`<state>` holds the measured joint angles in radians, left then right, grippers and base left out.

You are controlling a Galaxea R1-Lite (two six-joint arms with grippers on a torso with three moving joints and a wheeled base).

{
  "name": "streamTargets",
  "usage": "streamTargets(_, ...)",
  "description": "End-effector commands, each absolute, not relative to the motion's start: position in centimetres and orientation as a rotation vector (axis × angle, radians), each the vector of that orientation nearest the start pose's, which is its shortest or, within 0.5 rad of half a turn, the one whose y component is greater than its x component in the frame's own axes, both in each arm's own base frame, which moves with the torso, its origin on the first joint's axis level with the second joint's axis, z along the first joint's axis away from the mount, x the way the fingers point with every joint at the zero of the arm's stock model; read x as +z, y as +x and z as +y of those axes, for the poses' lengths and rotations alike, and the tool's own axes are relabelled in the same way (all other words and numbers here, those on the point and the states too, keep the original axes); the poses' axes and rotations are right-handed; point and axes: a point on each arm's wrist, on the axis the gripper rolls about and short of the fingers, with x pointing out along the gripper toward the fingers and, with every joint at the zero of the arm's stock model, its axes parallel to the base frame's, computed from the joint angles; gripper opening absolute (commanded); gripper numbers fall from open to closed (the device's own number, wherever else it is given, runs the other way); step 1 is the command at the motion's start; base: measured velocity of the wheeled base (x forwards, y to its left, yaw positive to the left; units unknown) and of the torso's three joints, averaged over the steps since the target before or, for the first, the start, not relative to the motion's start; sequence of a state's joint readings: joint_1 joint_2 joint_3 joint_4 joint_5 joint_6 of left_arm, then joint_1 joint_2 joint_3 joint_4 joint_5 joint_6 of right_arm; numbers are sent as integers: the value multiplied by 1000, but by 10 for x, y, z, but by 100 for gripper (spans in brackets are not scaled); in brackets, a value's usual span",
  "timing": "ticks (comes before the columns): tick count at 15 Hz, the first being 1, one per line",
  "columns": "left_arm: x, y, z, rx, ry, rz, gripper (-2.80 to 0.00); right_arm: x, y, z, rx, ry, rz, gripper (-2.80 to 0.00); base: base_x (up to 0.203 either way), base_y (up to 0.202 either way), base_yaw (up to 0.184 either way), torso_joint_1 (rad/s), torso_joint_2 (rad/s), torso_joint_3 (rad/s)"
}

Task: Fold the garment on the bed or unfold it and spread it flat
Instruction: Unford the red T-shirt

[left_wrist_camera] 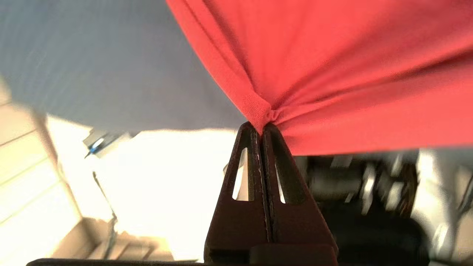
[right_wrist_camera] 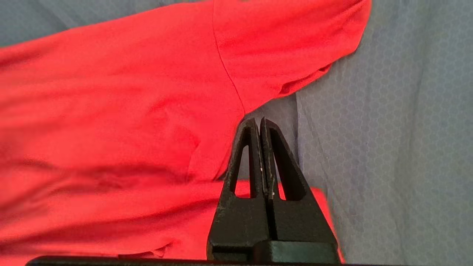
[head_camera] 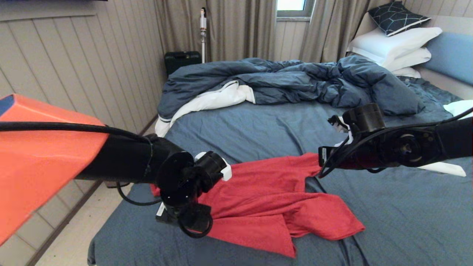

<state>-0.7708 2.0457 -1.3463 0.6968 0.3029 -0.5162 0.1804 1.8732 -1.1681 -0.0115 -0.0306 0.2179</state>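
Note:
The red garment is stretched tight from its pinched hemmed edge [left_wrist_camera: 258,108], so my left gripper should keep pulling toward the bed's front edge [head_camera: 177,261] and let go there.
The red garment [head_camera: 266,199] lies rumpled on the blue-grey sheet of the bed [head_camera: 258,125], near its front left edge, with one sleeve [right_wrist_camera: 288,44] spread out. My left gripper [left_wrist_camera: 261,127] is shut on a bunched bit of the garment's hemmed edge [left_wrist_camera: 255,105], and the cloth [left_wrist_camera: 332,66] fans out taut from the pinch. In the head view the left wrist [head_camera: 181,184] covers that corner. My right gripper [right_wrist_camera: 258,122] is shut with nothing in it, over the sheet [right_wrist_camera: 388,129] just beside the garment's underarm seam [right_wrist_camera: 229,74]. No print shows.
A rumpled dark blue duvet [head_camera: 295,81] with a white underside [head_camera: 207,101] crosses the far part of the bed. White pillows [head_camera: 395,48] and a patterned cushion [head_camera: 395,16] are stacked at the back right. The floor [head_camera: 74,229] and a panelled wall lie to the left.

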Motion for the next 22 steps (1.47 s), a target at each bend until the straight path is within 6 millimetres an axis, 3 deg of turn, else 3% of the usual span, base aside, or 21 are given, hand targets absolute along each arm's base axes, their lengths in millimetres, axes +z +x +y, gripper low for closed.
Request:
streamTargets(1,133,229,-227,-95,279,1225,-280,168,344,62,68,139,693,-280,0,0,0,0,0,0)
streamTargets(4,138,195,-230,-166,356,1261,-280,171,342,60,64,145,684,-280,0,0,0,0,0,0)
streamTargets(8,135,163,-220,-234,393,1335,-280,171,343,59,63,147,684,-280,0,0,0,0,0,0)
streamTargets(12,132,144,-213,-292,413,1380,-280,168,344,60,62,146,691,-280,0,0,0,0,0,0)
streamTargets(16,127,146,-219,-298,408,1372,-280,167,345,60,67,147,695,-280,0,0,0,0,0,0)
streamTargets(17,125,147,-220,-299,406,1367,-219,167,345,60,72,148,698,-280,0,0,0,0,0,0)
streamTargets(18,121,149,-223,-302,403,1358,0,166,345,60,72,147,699,-280,0,0,0,0,0,0)
streamTargets(22,130,150,-224,-326,372,1313,0,164,348,57,65,149,701,-280,0,0,0,0,0,0)
